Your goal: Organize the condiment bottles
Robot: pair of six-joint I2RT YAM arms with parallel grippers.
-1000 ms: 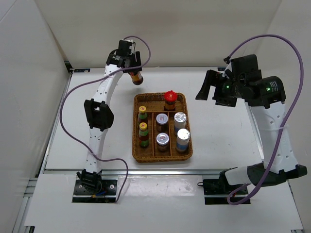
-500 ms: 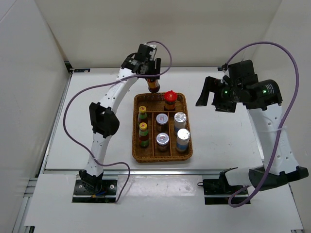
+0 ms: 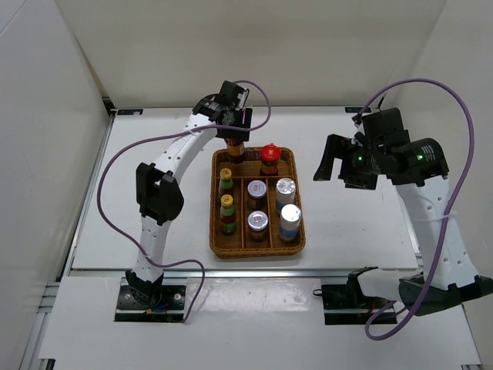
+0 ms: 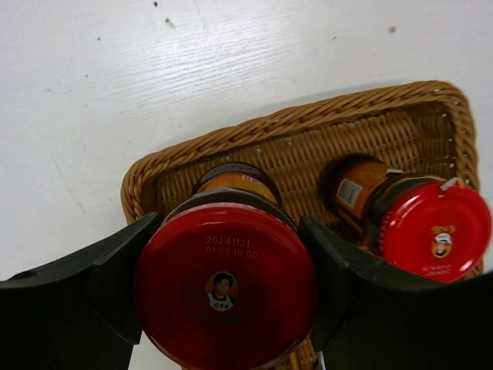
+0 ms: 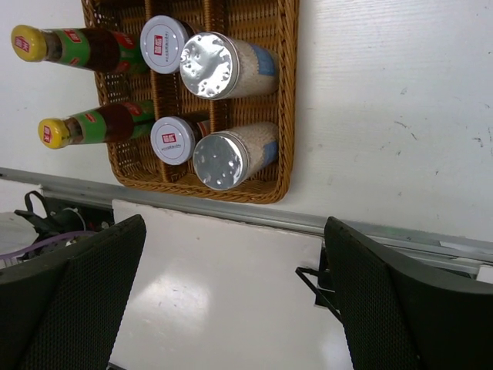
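The held jar (image 3: 236, 151) is upright over the far compartment's free corner (image 3: 223, 160) and clear of the second jar, so my left gripper should keep going down until the held jar's bottom rests there.
My left gripper (image 3: 233, 132) is shut on a red-lidded jar (image 4: 225, 284) and holds it over the far left corner of the wicker tray (image 3: 297, 202); the jar also shows in the top view (image 3: 235, 146). A second red-lidded jar (image 3: 269, 159) stands in the tray's far compartment, also in the left wrist view (image 4: 431, 227). Two yellow-capped bottles (image 3: 226, 182) (image 3: 228, 212) stand in the left column, and they also show in the right wrist view (image 5: 77, 48). Silver and white-topped jars (image 3: 286, 188) (image 3: 257, 221) fill the rest. My right gripper (image 3: 330, 158) is open and empty, right of the tray.
The tray's rim (image 4: 254, 129) lies just beyond the held jar. The table's metal front rail (image 5: 370, 231) runs below the tray in the right wrist view. White walls enclose the table on three sides.
My left arm has carried the red-lidded jar from the far left of the table rightward and lowered it over the tray's far left corner. The right arm has barely shifted.
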